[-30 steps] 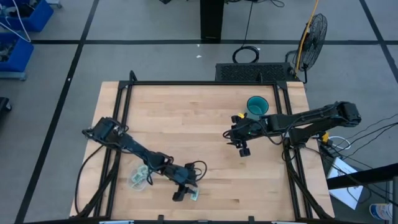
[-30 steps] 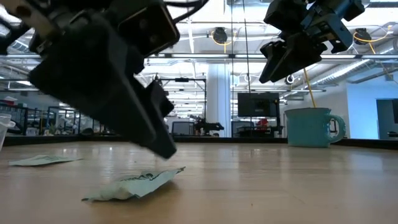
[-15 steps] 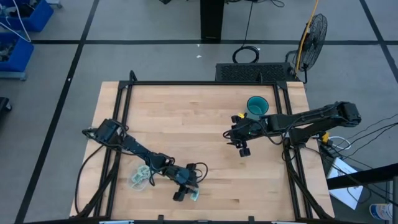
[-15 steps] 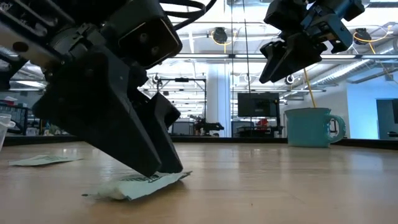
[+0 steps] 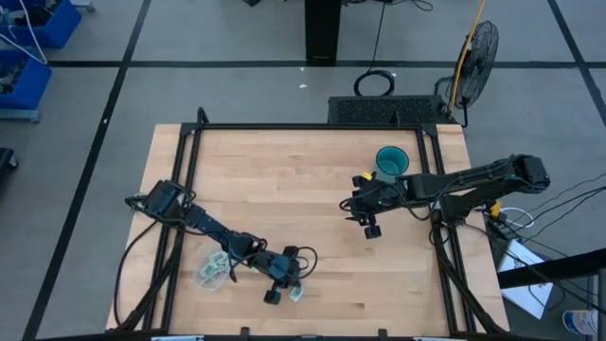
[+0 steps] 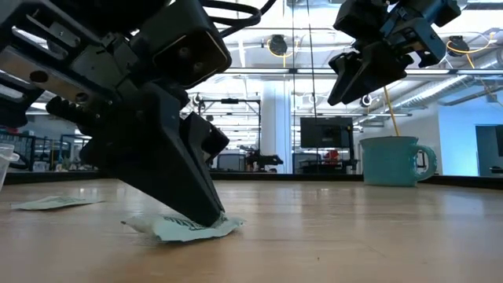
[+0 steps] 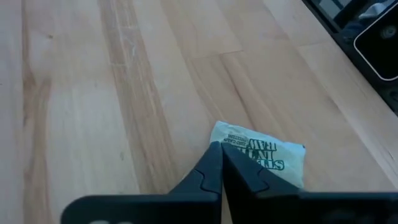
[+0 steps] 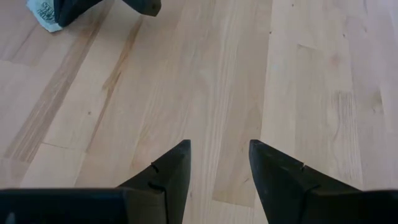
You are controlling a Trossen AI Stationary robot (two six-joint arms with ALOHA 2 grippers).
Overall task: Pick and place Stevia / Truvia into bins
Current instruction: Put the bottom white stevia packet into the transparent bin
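Note:
The Stevia sachet's edge [image 6: 203, 230] is shut firmly in my left gripper's fingers, so my left gripper should keep lifting the sachet to the open clear bin [image 5: 213, 272] and let go of it there.
A pale green and white Stevia sachet [image 7: 264, 155] lies on the wooden table near its front edge, also seen in the high view [image 5: 296, 295] and the low view [image 6: 182, 228]. My left gripper [image 5: 279, 288] [image 7: 217, 152] is down on it, shut on its edge. The clear bin [image 5: 212, 270] stands to the left of it with sachets inside. Another sachet [image 6: 51, 203] lies flat on the table farther left. My right gripper [image 5: 369, 225] [image 8: 219, 158] hangs open above the table's right half, holding nothing. My left gripper pinches the sachet's edge at one corner [image 7: 219, 138] between its two fingertips. The fingers [image 6: 203, 212] slant down from above and from the table's left. The sachet still lies on the table, its free end [image 6: 228, 226] sticking out past the fingertips.
A teal cup [image 5: 391, 161] [image 6: 391, 159] stands at the far right of the table, behind my right gripper. Bare wood spreads across the table's middle [image 5: 284, 199]. Black frame rails [image 5: 180, 189] run along the table's edges.
My left gripper has come down onto the sachet and shut on its edge. The sachet has been nudged a little along the table and stays on the wood.

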